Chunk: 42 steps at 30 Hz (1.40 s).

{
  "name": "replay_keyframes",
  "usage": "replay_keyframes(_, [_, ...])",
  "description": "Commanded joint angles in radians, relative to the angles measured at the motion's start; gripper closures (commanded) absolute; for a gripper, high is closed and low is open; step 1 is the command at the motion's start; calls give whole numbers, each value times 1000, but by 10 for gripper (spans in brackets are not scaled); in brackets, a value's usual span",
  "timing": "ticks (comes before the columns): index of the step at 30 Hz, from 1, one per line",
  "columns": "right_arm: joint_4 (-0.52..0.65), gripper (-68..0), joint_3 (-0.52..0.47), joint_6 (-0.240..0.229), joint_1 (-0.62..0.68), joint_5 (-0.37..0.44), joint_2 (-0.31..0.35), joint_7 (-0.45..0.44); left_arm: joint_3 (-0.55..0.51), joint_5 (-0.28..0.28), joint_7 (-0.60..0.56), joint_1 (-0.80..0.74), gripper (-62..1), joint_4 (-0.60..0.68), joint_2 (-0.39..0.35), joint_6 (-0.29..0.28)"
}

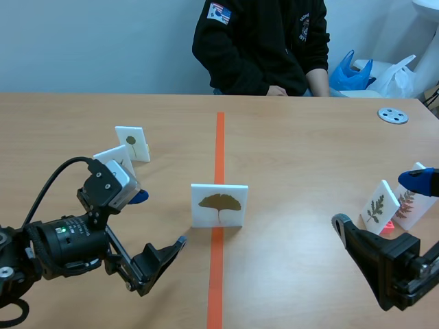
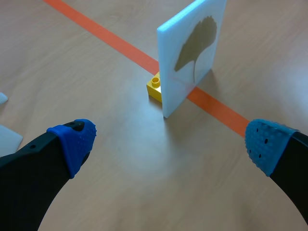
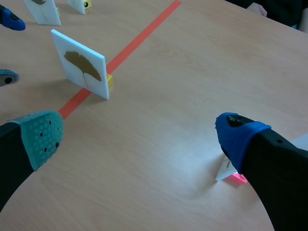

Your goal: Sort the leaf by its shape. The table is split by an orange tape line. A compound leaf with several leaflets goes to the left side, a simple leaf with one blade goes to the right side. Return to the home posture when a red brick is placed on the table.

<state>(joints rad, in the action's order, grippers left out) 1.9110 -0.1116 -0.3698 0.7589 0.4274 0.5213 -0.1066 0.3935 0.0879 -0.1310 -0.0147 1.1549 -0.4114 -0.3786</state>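
Observation:
I expect the white card to bring the yellow brick along as its foot when I carry the card, because that brick sits flush against the card's back.
A white card with a single fan-shaped leaf stands upright on the orange tape line, held by a small yellow brick. My left gripper hovers low just left of this leaf card, open, and the card is ahead of its blue pads, not between them. At the right, my right gripper is open beside two cards with many-leaflet sprigs. In the right wrist view the fan-leaf card stands far ahead of the right gripper.
Two more white leaf cards stand at the back left. A person in a dark jacket sits across the table. A grey disc lies at the far right. A pink brick sits under the right finger.

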Motion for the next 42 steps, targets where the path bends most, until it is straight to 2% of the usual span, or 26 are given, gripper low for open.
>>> replay_keyframes(1, [16,-679,-13,4,-14,6,2,-12,13,-6,-23,28,-623,-5,21,-2])
replay_keyframes(4, [16,-679,-13,4,-14,6,2,-12,56,-26,-63,74,-623,-64,39,-2])
replay_keyframes(19, [16,-679,-13,4,-14,7,2,-12,192,-34,-163,268,-623,-293,165,1])
replay_keyframes(28, [16,-679,-13,4,-14,7,2,-12,224,-72,-172,303,-623,-343,212,1])
replay_keyframes(29, [16,-679,-13,4,-14,7,2,-12,224,-73,-172,303,-611,-343,212,1])
replay_keyframes(34, [16,-679,-13,4,-14,7,2,-12,224,-74,-173,303,-429,-343,211,17])
replay_keyframes(36, [16,-679,-13,4,-14,7,2,-12,224,-74,-173,303,-396,-343,211,17])
replay_keyframes(38, [16,-679,-13,4,-14,7,2,-12,224,-74,-173,303,-391,-343,211,17])
replay_keyframes(42, [16,-679,-13,4,-14,7,2,-12,224,-74,-173,303,-280,-343,211,17])
